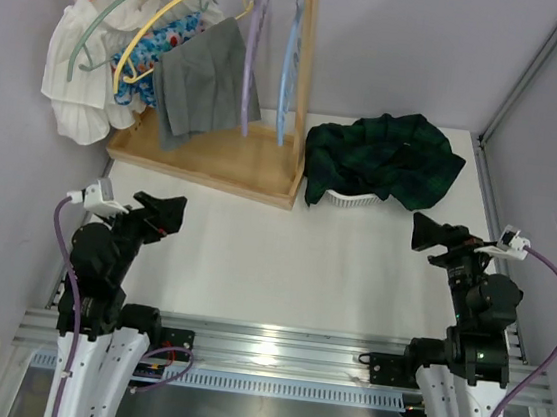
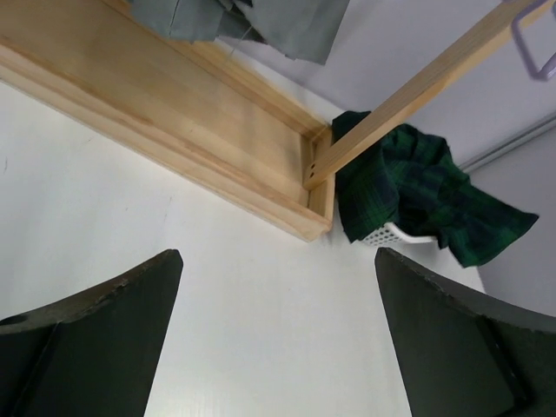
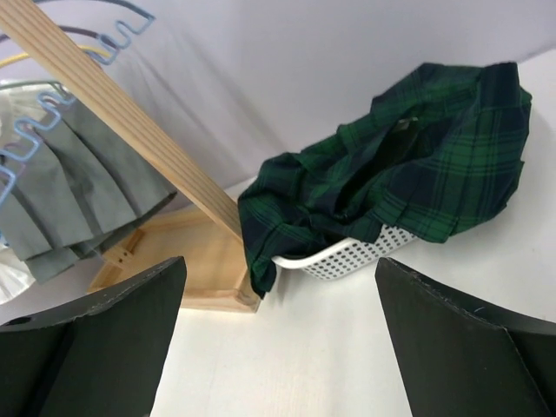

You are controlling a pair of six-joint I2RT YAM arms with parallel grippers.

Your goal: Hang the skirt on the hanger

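Observation:
The plaid skirt's middle fold (image 1: 388, 149) is standing clear above the white basket, so my open right gripper should keep moving toward that fold (image 3: 368, 172) until its fingers close around it.
The dark green and navy plaid skirt (image 1: 385, 158) lies crumpled in and over a white perforated basket (image 1: 352, 202) at the back right of the table. It also shows in the left wrist view (image 2: 417, 195) and the right wrist view (image 3: 408, 165). The lavender hanger (image 1: 252, 60) hangs bare on the wooden rack's rail, left of a light blue hanger (image 1: 291, 59). My left gripper (image 1: 163, 207) is open and empty, high over the table at the near left (image 2: 278, 256). My right gripper (image 1: 425, 231) is open and empty at the near right (image 3: 280, 261), a little short of the basket (image 3: 347, 257).
The wooden rack (image 1: 213, 161) stands at the back left with a flat base board. On it hang a grey garment (image 1: 203, 79), a white ruffled garment (image 1: 77, 75), a floral garment (image 1: 165, 40) and a yellow hanger (image 1: 186, 5). Walls close the back and right.

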